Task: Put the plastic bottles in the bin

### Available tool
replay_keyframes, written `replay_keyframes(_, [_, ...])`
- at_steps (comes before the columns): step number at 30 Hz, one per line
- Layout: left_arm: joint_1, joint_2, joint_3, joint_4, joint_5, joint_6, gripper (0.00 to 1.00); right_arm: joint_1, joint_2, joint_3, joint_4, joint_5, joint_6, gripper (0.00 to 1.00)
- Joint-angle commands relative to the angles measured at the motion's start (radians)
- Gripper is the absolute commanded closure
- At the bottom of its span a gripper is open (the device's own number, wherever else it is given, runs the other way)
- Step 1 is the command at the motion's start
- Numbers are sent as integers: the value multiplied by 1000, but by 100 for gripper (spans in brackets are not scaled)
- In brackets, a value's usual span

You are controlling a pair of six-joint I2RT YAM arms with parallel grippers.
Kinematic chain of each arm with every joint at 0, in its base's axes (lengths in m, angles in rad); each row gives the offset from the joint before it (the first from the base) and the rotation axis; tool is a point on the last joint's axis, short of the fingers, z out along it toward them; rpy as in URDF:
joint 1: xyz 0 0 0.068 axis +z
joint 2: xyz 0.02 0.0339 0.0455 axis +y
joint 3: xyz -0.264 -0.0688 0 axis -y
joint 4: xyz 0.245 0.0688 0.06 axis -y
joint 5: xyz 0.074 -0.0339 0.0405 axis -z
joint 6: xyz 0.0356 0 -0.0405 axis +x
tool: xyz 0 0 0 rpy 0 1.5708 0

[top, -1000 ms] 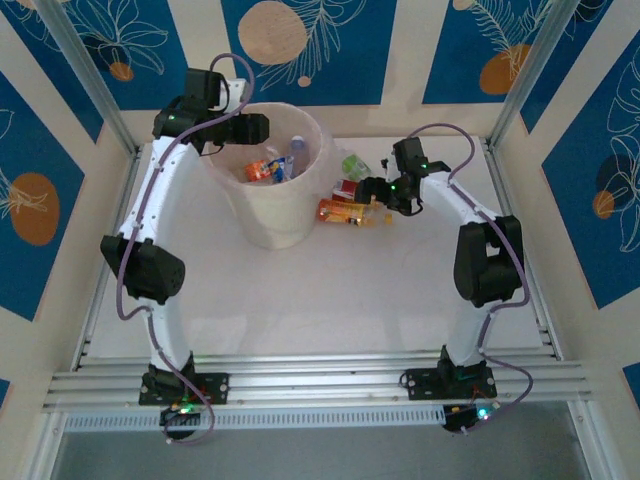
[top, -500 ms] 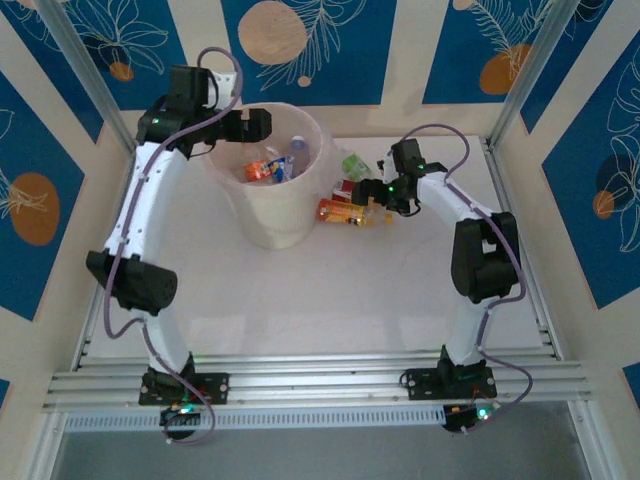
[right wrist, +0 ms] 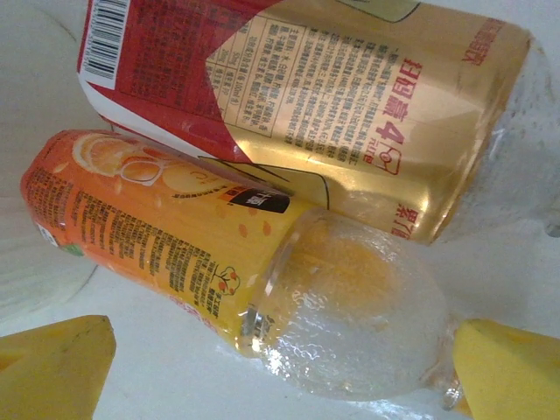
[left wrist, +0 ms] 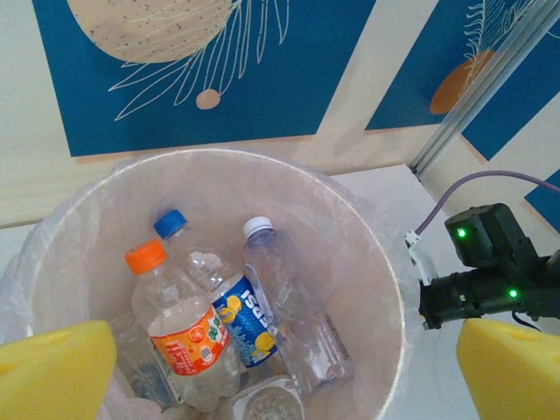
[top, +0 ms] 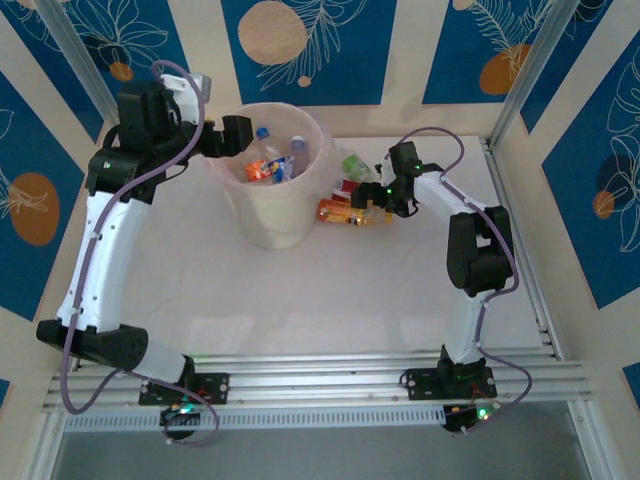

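The orange bottle lies slanted (right wrist: pixel 293 199) against the red-and-gold bottle. My right gripper should first swing the orange bottle's neck out of the way, then grip that bottle around the label (right wrist: pixel 171 241).
The bin (top: pixel 268 218), a pale round bucket with a liner, stands at the back left. My left gripper (top: pixel 236 136) hangs open at its left rim, nothing between its yellow pads (left wrist: pixel 54 371). Inside the bin (left wrist: pixel 372 232) lie an orange-capped bottle (left wrist: pixel 179 331), a blue-labelled bottle (left wrist: pixel 233 317) and a clear white-capped one (left wrist: pixel 282 289). Right of the bin, my right gripper (top: pixel 374 198) is open low over an orange bottle (top: pixel 342 211). That orange bottle (right wrist: pixel 166 232) lies on its side with its clear end between my pads (right wrist: pixel 54 366). A red-and-gold bottle (right wrist: pixel 350 105) lies behind it.
A green bottle (top: pixel 355 165) and a red one (top: pixel 346 187) lie on the white table just behind the orange bottle. Aluminium posts and patterned walls close in the back and sides. The right arm's black wrist (left wrist: pixel 481 280) sits close to the bin's right side.
My left gripper has opened and pulled back to the left from over the bin; the cap of a blue-capped bottle already in the bin now shows. The right gripper has edged closer to the orange bottle.
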Motion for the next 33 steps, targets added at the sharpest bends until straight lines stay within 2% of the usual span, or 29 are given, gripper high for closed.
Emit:
replay_keyframes(1, [9,-30,-38,38,-9,-18,1,3,0,-9,-6,-38,-18,1])
replay_keyframes(23, [8,-59,-83,56,-18,-27,1,95,-203,-157,-51,-130,-37,0])
replay_keyframes(27, [8,-63,-88,59,-14,-29,1,90,-240,-170,-44,-52,-52,1])
replay_keyframes(30, [8,-69,-104,73,-7,-36,1,90,-199,-143,-70,45,-67,1])
replay_keyframes(33, [9,-73,-113,77,-5,-41,0,92,-135,-108,-85,90,-88,1])
